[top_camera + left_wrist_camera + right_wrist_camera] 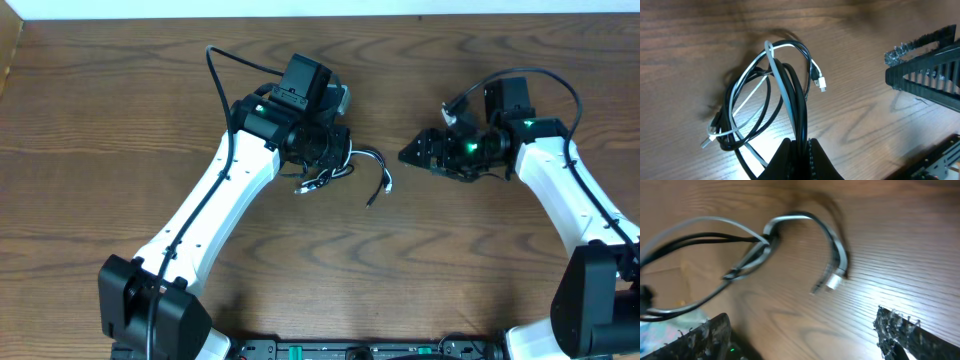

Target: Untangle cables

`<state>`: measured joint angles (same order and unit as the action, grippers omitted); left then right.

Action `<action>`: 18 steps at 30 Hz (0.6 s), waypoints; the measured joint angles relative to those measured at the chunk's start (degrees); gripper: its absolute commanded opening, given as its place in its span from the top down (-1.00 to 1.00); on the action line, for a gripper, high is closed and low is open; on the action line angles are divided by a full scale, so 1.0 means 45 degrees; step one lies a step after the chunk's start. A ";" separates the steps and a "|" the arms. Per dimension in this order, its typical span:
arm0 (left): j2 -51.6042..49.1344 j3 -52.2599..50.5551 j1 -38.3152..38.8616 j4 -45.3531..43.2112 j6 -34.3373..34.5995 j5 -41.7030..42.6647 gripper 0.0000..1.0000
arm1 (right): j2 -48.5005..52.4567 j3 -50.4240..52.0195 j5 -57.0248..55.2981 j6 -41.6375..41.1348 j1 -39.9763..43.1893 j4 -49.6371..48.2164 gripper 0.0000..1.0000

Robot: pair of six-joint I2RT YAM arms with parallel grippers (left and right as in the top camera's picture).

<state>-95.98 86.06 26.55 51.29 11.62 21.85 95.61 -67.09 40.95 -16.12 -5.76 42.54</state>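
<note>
The looped bundle (771,92) should come along as a tangled clump when I pull, because black and white cords twist around each other at the crossing (726,135).
The cables (345,168) are a small bundle of black cords and one white cord on the wooden table. In the left wrist view the bundle (765,100) loops out ahead of my left gripper (802,155), which is shut on its black strands. A plug end (821,85) sticks out to the right. My right gripper (412,154) is open and empty, a short way right of the bundle. In the right wrist view the open fingers (800,330) face the cable loop (790,225) and a white plug tip (834,281).
The wooden table (450,260) spreads all around. The right gripper's fingers (925,70) show at the right edge of the left wrist view. The table's far edge (120,22) runs along the top.
</note>
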 measured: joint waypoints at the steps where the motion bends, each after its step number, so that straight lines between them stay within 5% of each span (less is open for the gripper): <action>1: 0.0000 0.0000 0.0000 0.0000 0.0136 0.0049 0.85 | -0.0019 -0.0034 0.0155 -0.0058 -0.0097 -0.0078 -0.70; 8: 0.0000 0.0000 0.0000 0.0019 0.1496 0.0175 0.85 | -0.0029 -0.0083 0.0029 -0.2555 -0.1919 -0.1379 -0.31; 18: 0.0000 0.0000 -0.0005 -0.0121 0.2909 0.0175 0.85 | 0.0714 -0.0083 -0.0714 -0.5639 -0.3575 -0.2613 -0.30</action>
<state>-95.98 86.06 26.52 50.74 24.71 22.63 98.83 -67.46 37.74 -41.50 -21.85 30.79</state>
